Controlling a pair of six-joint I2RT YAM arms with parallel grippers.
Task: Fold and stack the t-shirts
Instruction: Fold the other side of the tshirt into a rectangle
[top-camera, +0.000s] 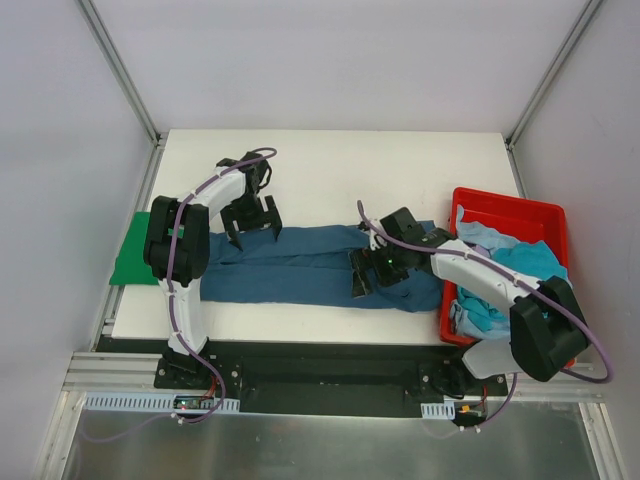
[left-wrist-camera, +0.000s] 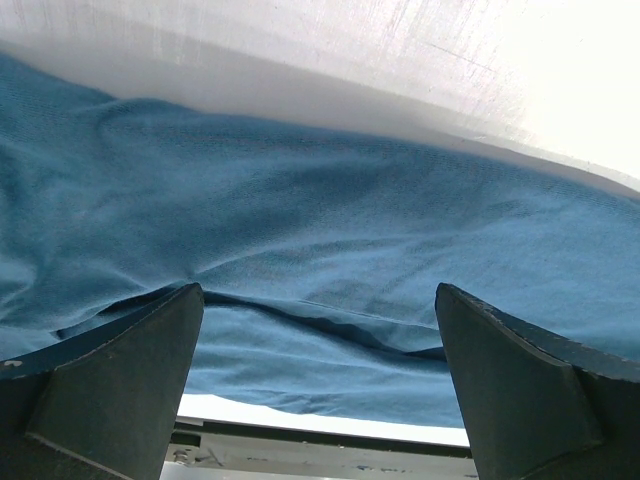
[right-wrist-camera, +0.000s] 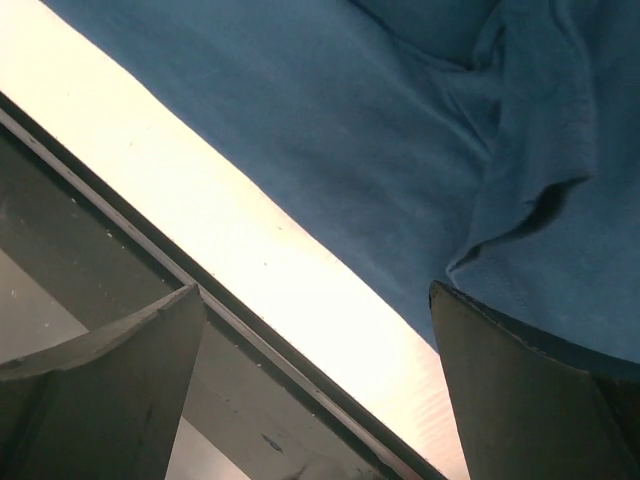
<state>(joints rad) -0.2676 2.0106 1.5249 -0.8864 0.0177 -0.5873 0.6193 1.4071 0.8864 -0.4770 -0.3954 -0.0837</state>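
Observation:
The dark teal-blue t-shirt's band is lying crosswise. Next, my right gripper presses the band's end near the bin and swings it lengthwise with my left gripper.
A dark teal-blue t-shirt lies folded into a long band across the middle of the white table. My left gripper is open, just above the shirt's far left edge; the shirt crosses the left wrist view, with white table behind it. My right gripper is open over the shirt's right part, near its front edge; the right wrist view shows the shirt. A bright green t-shirt lies folded at the table's left edge. Light blue and teal t-shirts are piled in the bin.
A red plastic bin stands at the table's right edge, partly under my right arm. The table's front edge and metal rail show in the right wrist view. Grey walls enclose the table.

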